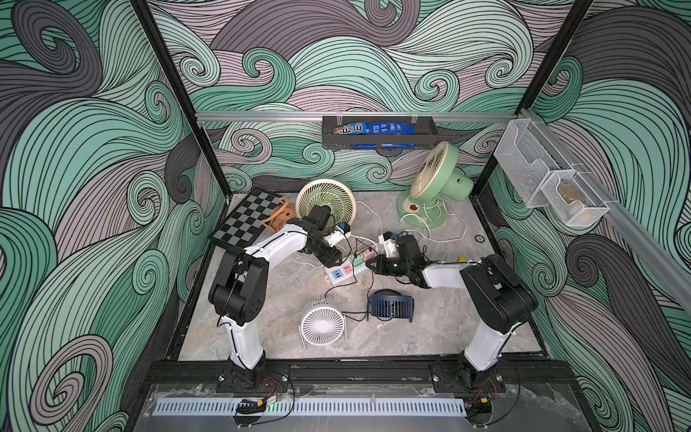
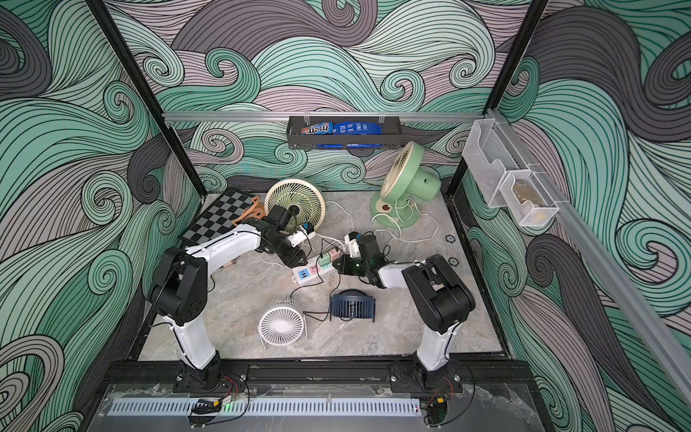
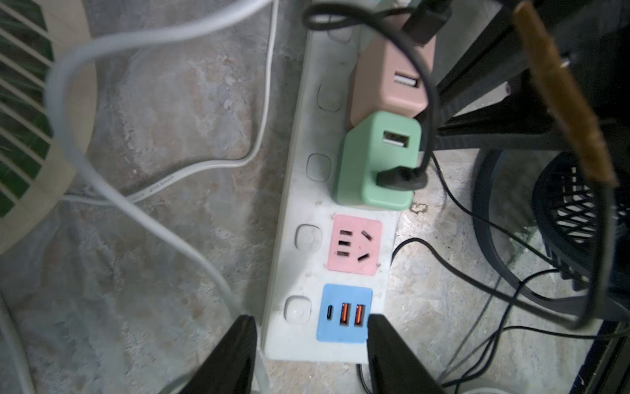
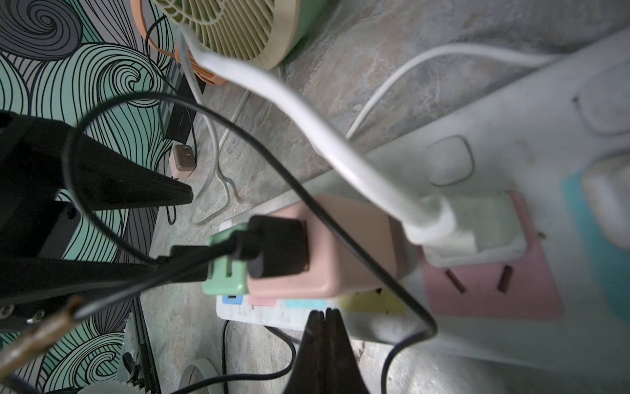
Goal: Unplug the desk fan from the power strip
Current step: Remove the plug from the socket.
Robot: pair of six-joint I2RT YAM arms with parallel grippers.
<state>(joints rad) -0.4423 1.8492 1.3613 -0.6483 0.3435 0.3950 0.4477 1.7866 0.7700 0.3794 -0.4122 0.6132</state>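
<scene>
The green adapter's sides [image 3: 351, 165] are free for the open fingers of my left gripper, so I keep going along the power strip until the fingers straddle the green adapter.
The power strip [image 1: 338, 275] [image 3: 300, 211] lies mid-table, a white bar with pastel socket faces. My left gripper [image 1: 334, 262] [image 3: 308, 320] hangs open above its blue USB end. A green adapter [image 3: 375, 163] and a pink adapter [image 3: 392, 82] sit in it, each with a black USB cable. A white plug [image 4: 477, 228] fills a pink socket, and its cord rises toward the cream-grilled desk fan [image 1: 325, 204]. My right gripper [image 1: 368, 266] [image 4: 325, 312] is shut and empty, tips at the strip's edge by the yellow face.
A green fan [image 1: 435, 183] stands at the back right. A small white fan [image 1: 322, 325] and a navy fan [image 1: 390, 306] stand near the front. A checkerboard [image 1: 246, 218] lies back left. White and black cords loop round the strip.
</scene>
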